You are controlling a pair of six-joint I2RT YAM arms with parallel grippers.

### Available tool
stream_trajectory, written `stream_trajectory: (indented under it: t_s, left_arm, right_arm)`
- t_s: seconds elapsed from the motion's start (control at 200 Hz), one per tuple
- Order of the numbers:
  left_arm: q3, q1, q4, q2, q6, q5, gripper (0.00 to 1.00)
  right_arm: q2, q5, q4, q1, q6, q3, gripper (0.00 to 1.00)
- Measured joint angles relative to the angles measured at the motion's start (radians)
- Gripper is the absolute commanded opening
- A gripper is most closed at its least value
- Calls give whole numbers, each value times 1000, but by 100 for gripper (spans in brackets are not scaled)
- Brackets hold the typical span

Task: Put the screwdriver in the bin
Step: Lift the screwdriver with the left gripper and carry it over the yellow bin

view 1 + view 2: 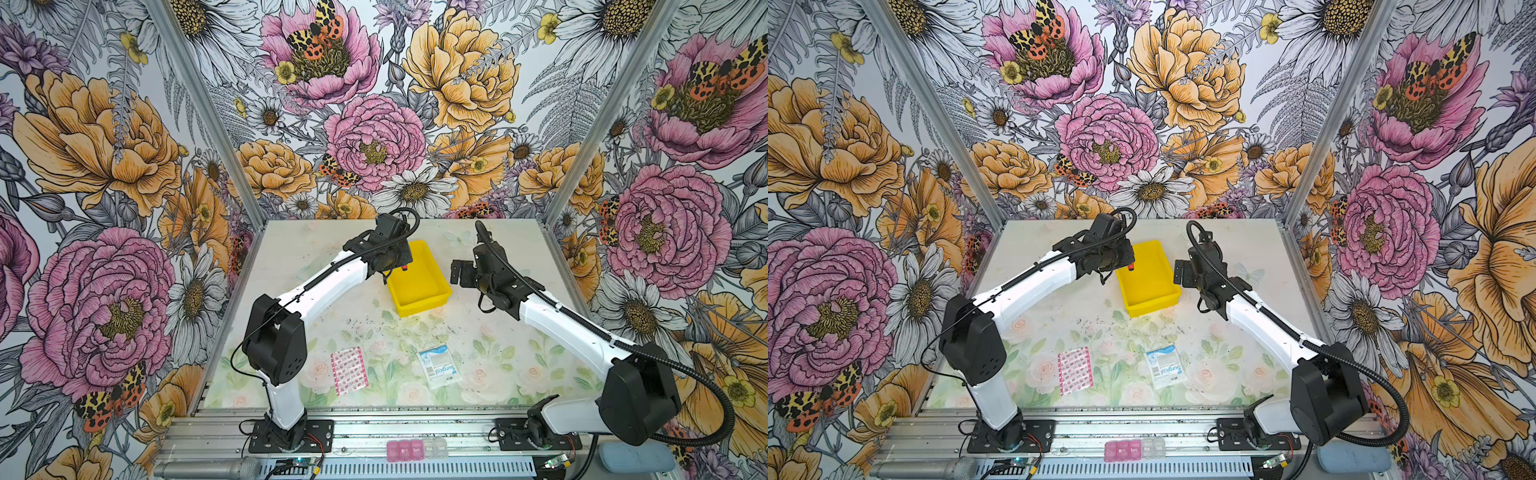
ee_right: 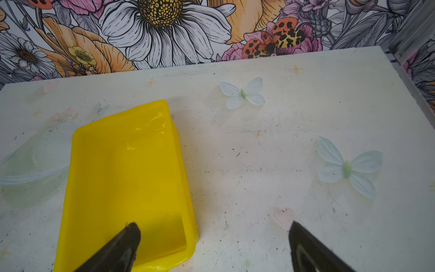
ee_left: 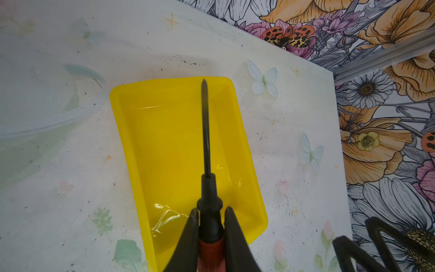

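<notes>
I should keep bringing the screwdriver (image 3: 206,145) in and down with my left gripper, as it runs along the empty bin's length, until it nears the bin's bottom (image 1: 418,281), then let go.
My left gripper (image 3: 209,210) is shut on the screwdriver (image 3: 206,141), clamping its black collar just ahead of the orange-red handle. The slim dark shaft points out over the bright yellow bin (image 3: 164,141), its tip reaching the bin's far rim. In both top views the handle end (image 1: 405,268) (image 1: 1131,267) shows red under the left wrist, above the bin's left side (image 1: 422,309) (image 1: 1152,307). My right gripper (image 2: 213,227) (image 1: 459,272) hangs open and empty just right of the bin (image 2: 122,176), one finger over the bin's near corner.
A pink patterned bandage strip pack (image 1: 349,370) and a white-blue packet (image 1: 440,365) lie on the near half of the table. A pink and clear pill organiser (image 1: 415,451) rests on the front rail. Flowered walls enclose the back and sides.
</notes>
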State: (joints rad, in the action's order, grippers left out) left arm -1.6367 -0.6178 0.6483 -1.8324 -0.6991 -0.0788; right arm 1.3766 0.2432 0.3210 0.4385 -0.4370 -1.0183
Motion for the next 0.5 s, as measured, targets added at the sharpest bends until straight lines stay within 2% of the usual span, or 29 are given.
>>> stream_trajectory:
  t_s: [0.501]
  left_arm:
    - [-195,-5,10,-320,-34,53,0]
  right_arm:
    - [-53,-5,-8,-34,8,26,99]
